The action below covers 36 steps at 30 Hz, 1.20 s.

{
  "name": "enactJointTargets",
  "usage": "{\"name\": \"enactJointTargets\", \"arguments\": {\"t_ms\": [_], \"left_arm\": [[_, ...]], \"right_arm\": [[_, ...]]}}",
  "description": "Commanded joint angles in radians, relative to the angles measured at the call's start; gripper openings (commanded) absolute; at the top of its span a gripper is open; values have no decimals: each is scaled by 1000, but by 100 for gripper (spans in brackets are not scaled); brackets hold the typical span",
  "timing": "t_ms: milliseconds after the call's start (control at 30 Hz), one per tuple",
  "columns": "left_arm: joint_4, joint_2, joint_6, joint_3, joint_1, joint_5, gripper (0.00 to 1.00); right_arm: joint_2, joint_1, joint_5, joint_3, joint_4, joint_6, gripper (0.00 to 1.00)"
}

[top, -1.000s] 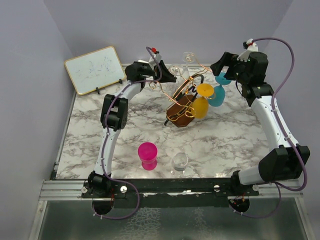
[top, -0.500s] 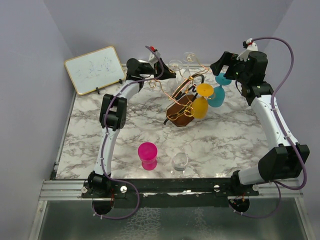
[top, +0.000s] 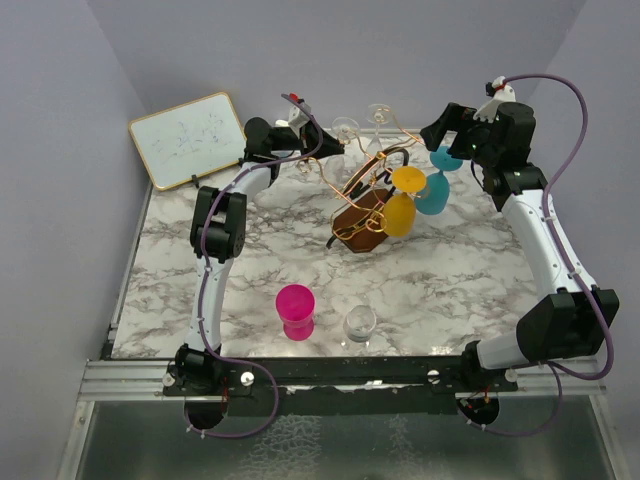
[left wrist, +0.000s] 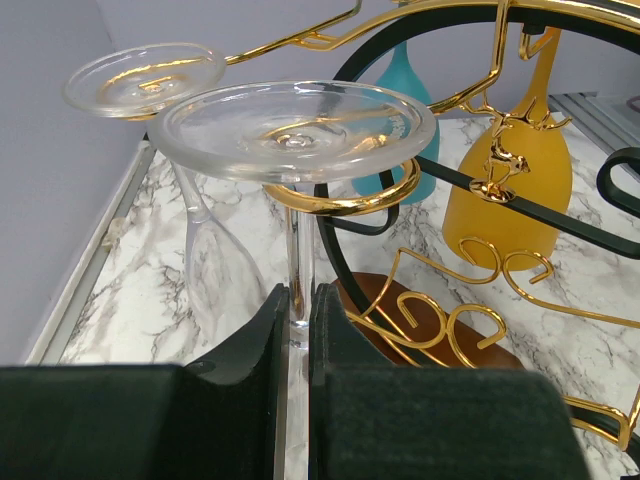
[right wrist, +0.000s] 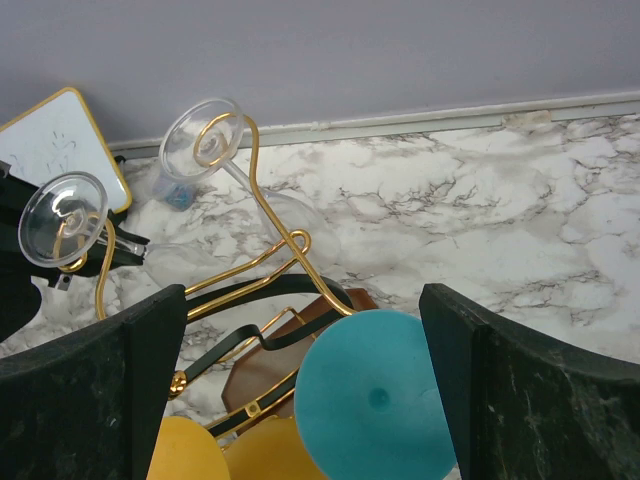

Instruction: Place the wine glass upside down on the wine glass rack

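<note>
The clear glass's stem (left wrist: 300,240) is standing inside the gold loop (left wrist: 385,196) with its foot just above. My left gripper should keep going down until the foot rests there.
The wine glass rack (top: 365,205) is gold wire on a brown wooden base (left wrist: 420,320). My left gripper (left wrist: 297,305) is shut on the stem of a clear wine glass (left wrist: 292,128) held upside down. Its foot sits just over a gold loop (left wrist: 350,200) of the rack. In the top view this glass (top: 346,128) is at the rack's back left, by my left gripper (top: 325,148). My right gripper (right wrist: 305,330) is open and empty, just above the foot of a hanging teal glass (right wrist: 375,395).
A second clear glass (left wrist: 145,78), a teal glass (top: 435,190) and a yellow glass (top: 400,212) hang on the rack. A pink cup (top: 295,310) and a small clear glass (top: 359,325) stand near the front. A whiteboard (top: 188,138) leans at the back left.
My left arm's wrist has drawn back to the left, and the clear glass has moved with it. The right arm has not moved.
</note>
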Motion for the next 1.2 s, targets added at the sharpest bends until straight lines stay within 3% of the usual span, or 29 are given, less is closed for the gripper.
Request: {"name": "enactJointTargets", "arguments": {"t_ms": [0, 300, 1033, 1167], "left_arm": [[24, -81, 8, -46, 30, -52, 0], [130, -146, -45, -178, 22, -19, 0], [179, -188, -90, -256, -29, 25, 0], [196, -192, -106, -268, -30, 29, 11]], "right_arm": [[4, 3, -12, 6, 25, 3, 99], [-2, 2, -17, -21, 42, 7, 99], [-21, 2, -19, -42, 52, 9, 99], [-24, 3, -20, -49, 53, 11, 99]]}}
